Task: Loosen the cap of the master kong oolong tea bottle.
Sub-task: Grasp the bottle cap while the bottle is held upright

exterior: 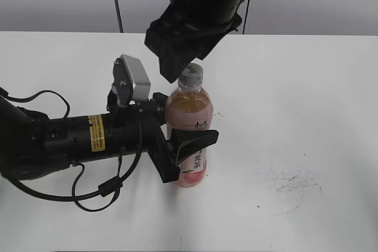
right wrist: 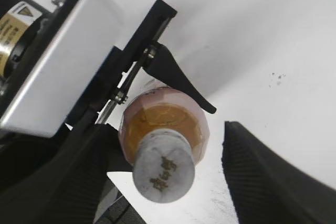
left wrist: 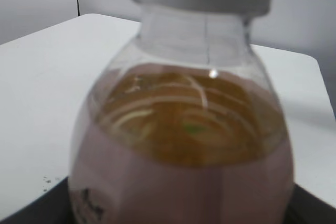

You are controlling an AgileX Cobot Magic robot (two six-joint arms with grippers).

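Note:
My gripper will take the grey-white cap (exterior: 191,77) fully off the bottle's neck when I lift it, since my left gripper (exterior: 194,143) is closed around the bottle's body.
The master kong oolong tea bottle (exterior: 189,131) stands upright on the white table, amber tea inside, pink label. My left gripper (exterior: 186,151) is shut on the bottle's body at label height; the bottle (left wrist: 181,145) fills the left wrist view. The grey-white cap (exterior: 191,75) is on the bottle's neck. My right gripper (exterior: 177,66) hovers just above and behind the cap, open. In the right wrist view the cap (right wrist: 164,167) with dark print lies between the two spread fingers (right wrist: 168,177), touching neither.
The white table (exterior: 295,116) has dark scuff marks (exterior: 292,184) at the right front. The left arm's black cables (exterior: 97,190) hang in loops from the arm at the left. A grey wall stands behind the table's far edge.

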